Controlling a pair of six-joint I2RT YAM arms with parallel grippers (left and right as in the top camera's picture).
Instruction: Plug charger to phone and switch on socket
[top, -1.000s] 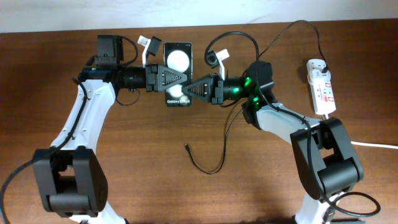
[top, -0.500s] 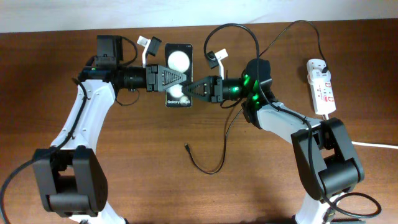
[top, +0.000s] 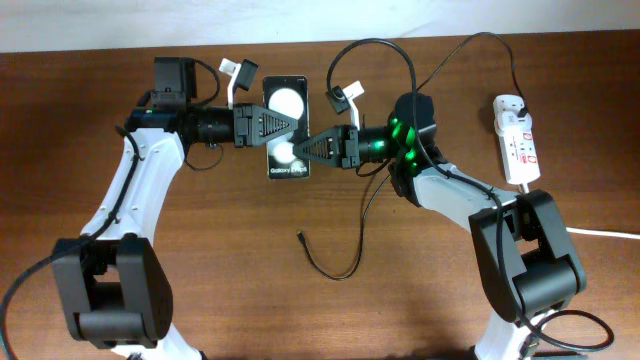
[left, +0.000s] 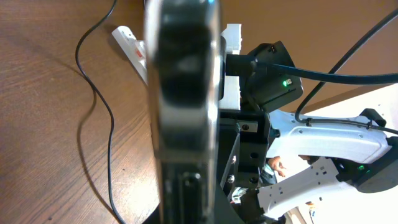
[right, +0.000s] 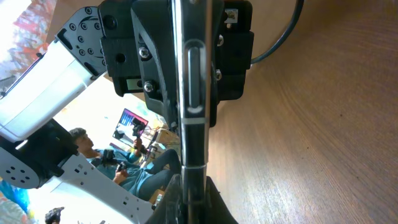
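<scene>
I have my right gripper closed on the phone's lower part (top: 287, 167), so next I open it, leave the phone to my left gripper and grab the charger cable's tip (top: 301, 236) with my right gripper.
The black phone (top: 284, 100) is lifted flat over the table's far middle, held from both sides. My left gripper (top: 288, 122) reaches in from the left and is shut on the phone's edge. From the right, my right gripper (top: 301, 151) is shut on its lower part. In the left wrist view the phone (left: 183, 93) fills the centre edge-on. The right wrist view shows it (right: 193, 93) as a thin strip between my jaws. The charger cable (top: 340, 270) loops on the table, with its tip (top: 300, 237) lying free. The white socket (top: 517, 140) lies at the right.
The charger's black cable (top: 455, 50) arcs from the socket's far end over the right arm. A thick white cord (top: 600, 233) leaves at the right edge. White camera mounts (top: 240, 72) stick out beside the phone. Bare wood lies in front of the arms.
The left gripper's jaws have closed onto the phone. The phone has shifted and tilted slightly, and the right gripper has moved slightly toward the front with it.
</scene>
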